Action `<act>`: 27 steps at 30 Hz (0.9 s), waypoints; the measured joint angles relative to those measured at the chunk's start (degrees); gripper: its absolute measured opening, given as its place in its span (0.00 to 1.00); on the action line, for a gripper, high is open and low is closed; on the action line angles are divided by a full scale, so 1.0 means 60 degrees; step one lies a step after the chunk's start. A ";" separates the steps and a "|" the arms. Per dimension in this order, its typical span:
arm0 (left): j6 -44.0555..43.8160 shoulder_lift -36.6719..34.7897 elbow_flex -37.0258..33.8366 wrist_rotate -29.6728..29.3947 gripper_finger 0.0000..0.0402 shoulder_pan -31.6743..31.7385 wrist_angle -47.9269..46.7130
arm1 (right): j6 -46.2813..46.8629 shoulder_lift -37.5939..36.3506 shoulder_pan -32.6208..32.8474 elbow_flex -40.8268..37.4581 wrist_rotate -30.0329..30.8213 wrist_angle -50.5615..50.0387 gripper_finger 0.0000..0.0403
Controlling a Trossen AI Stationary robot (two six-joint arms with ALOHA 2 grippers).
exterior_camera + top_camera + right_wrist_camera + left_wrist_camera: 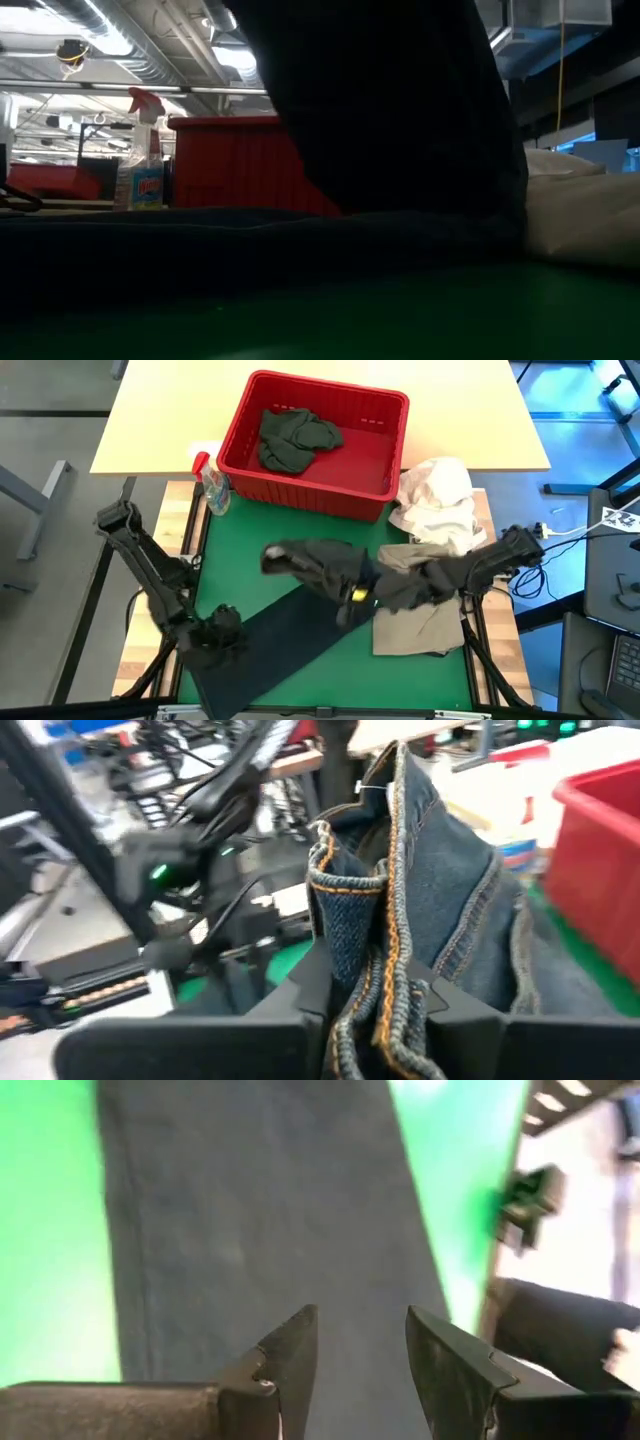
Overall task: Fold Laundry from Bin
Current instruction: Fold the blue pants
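The jeans' leg lies flat on the mat [298, 644], so my right gripper keeps folding the raised waistband over it and lets go near the leg's lower end [222, 686].
A pair of dark denim jeans [310, 565] is partly raised over the green mat [400, 680]. One leg [270, 650] lies flat on the mat, running toward the near left corner. My right gripper [357, 592] is shut on the jeans' bunched top [400, 870]. My left gripper [215, 635] is open over the leg's lower end [260, 1230], one finger on either side of a strip of denim. A dark garment [295, 440] lies inside the red bin [330, 500]. A khaki garment [415, 625] lies on the mat under my right arm. My right gripper pinches the jeans' bunched waistband, with its orange stitching [385, 970], between its two fingers, several layers together. The fingers come about level from the table's right side. The top of the jeans is lifted and hangs in folds, while one leg [270, 650] trails on the mat.
A white cloth bundle [440, 500] lies at the right, beside the bin. A clear spray bottle with a red top [213, 485] stands at the bin's left corner. In the low view the hanging jeans [400, 100] block most of the middle.
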 joint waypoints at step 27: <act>0.0640 -0.5070 0.0004 -0.1270 0.36 -0.3048 -0.2306 | 0.1020 0.6843 0.1464 0.4098 0.0868 0.5448 0.11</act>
